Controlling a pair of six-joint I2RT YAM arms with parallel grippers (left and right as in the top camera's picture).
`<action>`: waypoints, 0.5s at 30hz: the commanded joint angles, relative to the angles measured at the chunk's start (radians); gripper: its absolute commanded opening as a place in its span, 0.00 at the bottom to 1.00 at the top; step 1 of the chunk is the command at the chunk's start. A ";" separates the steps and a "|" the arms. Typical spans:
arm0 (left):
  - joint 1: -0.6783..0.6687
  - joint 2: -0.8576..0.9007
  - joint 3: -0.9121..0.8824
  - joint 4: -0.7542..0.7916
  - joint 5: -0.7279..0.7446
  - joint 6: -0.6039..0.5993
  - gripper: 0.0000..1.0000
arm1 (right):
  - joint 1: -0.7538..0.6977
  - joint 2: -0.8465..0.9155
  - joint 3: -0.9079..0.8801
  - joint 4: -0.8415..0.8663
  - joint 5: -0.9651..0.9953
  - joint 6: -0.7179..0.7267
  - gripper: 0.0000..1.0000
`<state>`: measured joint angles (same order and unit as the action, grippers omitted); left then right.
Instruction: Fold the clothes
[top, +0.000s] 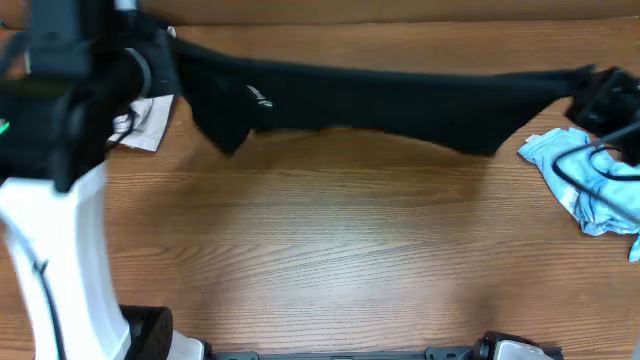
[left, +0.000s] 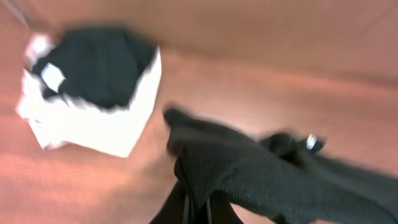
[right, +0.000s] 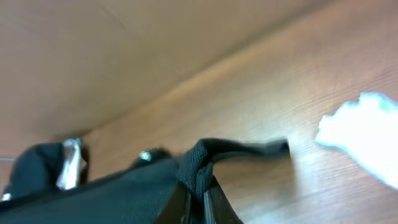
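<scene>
I should swing the black mesh garment (top: 380, 103) far out (top: 370, 42) with my left gripper and my right gripper, then pull it back flat, because it still hangs in the air as a wide piece of cloth.
A black mesh garment (top: 380, 95) is stretched in a long band across the far side of the table, held at both ends. My left gripper (top: 165, 60) is shut on its left end; the left wrist view shows the fabric (left: 261, 168) pinched between the fingers (left: 198, 208). My right gripper (top: 590, 90) is shut on its right end; the right wrist view shows a bunched edge (right: 205, 155) clamped between the fingers (right: 198, 202). Both views are blurred.
A folded black garment (top: 145, 122) on white cloth lies at the far left, also in the left wrist view (left: 93, 93). A crumpled light blue cloth (top: 590, 175) lies at the right, also in the right wrist view (right: 367, 134). Arm bases stand at the front edge.
</scene>
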<state>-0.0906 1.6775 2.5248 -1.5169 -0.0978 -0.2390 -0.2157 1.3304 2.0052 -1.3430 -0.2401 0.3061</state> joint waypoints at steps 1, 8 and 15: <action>0.014 -0.031 0.179 -0.038 -0.084 0.034 0.04 | -0.010 -0.012 0.162 -0.050 0.015 -0.027 0.04; 0.014 -0.081 0.320 -0.050 -0.206 0.047 0.04 | -0.010 -0.012 0.301 -0.140 0.064 -0.044 0.04; 0.014 -0.021 0.304 -0.009 -0.227 0.076 0.04 | -0.005 0.080 0.287 -0.143 0.063 -0.050 0.04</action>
<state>-0.0910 1.5959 2.8384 -1.5528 -0.2478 -0.1993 -0.2153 1.3457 2.2963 -1.5017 -0.2298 0.2722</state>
